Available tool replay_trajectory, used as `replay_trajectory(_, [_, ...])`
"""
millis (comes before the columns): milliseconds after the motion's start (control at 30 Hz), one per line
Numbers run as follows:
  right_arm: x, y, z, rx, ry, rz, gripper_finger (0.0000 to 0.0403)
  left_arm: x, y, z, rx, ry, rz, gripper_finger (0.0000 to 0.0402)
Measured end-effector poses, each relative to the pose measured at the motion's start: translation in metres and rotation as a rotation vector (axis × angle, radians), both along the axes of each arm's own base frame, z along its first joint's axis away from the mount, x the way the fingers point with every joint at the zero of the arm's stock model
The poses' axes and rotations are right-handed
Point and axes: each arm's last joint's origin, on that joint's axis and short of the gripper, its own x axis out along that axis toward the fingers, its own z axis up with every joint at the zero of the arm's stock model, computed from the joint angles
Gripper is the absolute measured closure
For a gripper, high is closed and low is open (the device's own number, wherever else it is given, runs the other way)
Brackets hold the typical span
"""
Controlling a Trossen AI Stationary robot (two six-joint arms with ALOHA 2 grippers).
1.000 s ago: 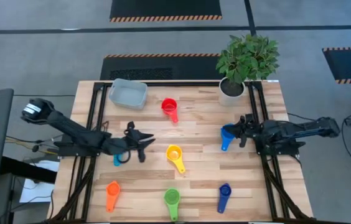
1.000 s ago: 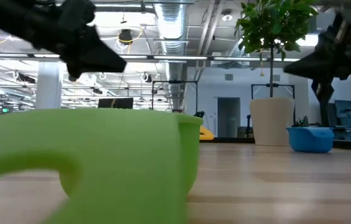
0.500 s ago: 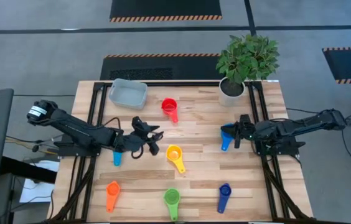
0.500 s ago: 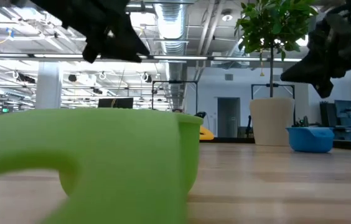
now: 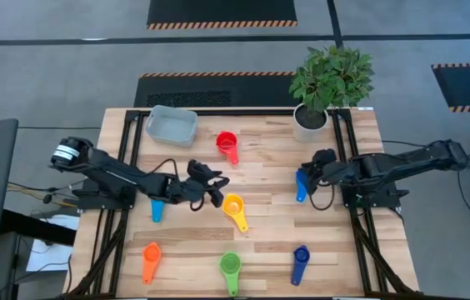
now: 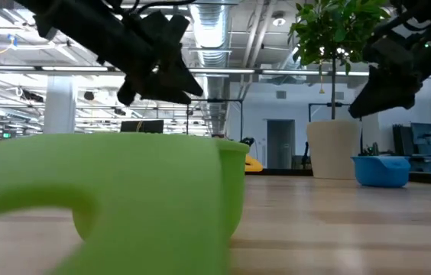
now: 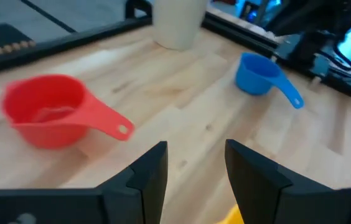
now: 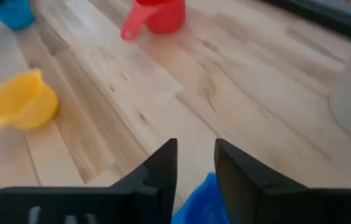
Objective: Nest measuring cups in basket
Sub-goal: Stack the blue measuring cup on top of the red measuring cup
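Note:
The medium blue cup (image 6: pixel 381 173) is standing upright and away from the white pot, so the robot's right gripper should go on lowering its open fingers until they are on both sides of the cup's rim (image 6: pixel 384 158).
Several measuring cups lie apart on the wooden table: red (image 5: pixel 227 144), yellow (image 5: pixel 233 207), orange (image 5: pixel 150 260), green (image 5: pixel 230 268), dark blue (image 5: pixel 301 262), and light blue ones at left (image 5: pixel 156 210) and right (image 5: pixel 301 193). The grey-blue basket (image 5: pixel 171 125) stands at the far left. My left gripper (image 5: pixel 216 189) hovers open, just left of the yellow cup. Its wrist view shows the red cup (image 7: pixel 45 118) ahead. My right gripper (image 5: pixel 309 176) hangs open above the right light blue cup (image 8: pixel 197 202), clear of it in the low view (image 6: pixel 376 92).
A potted plant in a white pot (image 5: pixel 310 121) stands at the far right corner, close behind my right gripper. Black rails (image 5: pixel 127 167) run along both table sides. The green cup (image 6: pixel 101 202) fills the low view's foreground.
My left gripper has travelled toward the table's right edge, from beside the left light blue cup to just short of the yellow cup. My right gripper has tipped its fingers downward and reached a little toward the table's left, over the right light blue cup.

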Motion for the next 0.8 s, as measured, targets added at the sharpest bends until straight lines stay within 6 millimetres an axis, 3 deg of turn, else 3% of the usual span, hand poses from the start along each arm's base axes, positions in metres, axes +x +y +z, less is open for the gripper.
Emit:
replay_trajectory(300, [-0.002, -0.003, -0.008, 0.093, 0.157, -0.089, 0.0221, 0.011, -0.003, -0.013, -0.028, -0.022, -0.036, 0.0253])
replay_trajectory(467, [-0.009, -0.010, -0.005, 0.089, 0.277, -0.216, 0.0229, 0.011, 0.000, -0.014, -0.026, -0.017, -0.026, 0.0253])
replay_trajectory(800, [-0.001, -0.015, -0.021, 0.145, 0.432, -0.247, 0.0254, 0.012, 0.005, -0.015, -0.032, -0.003, -0.027, 0.0253])
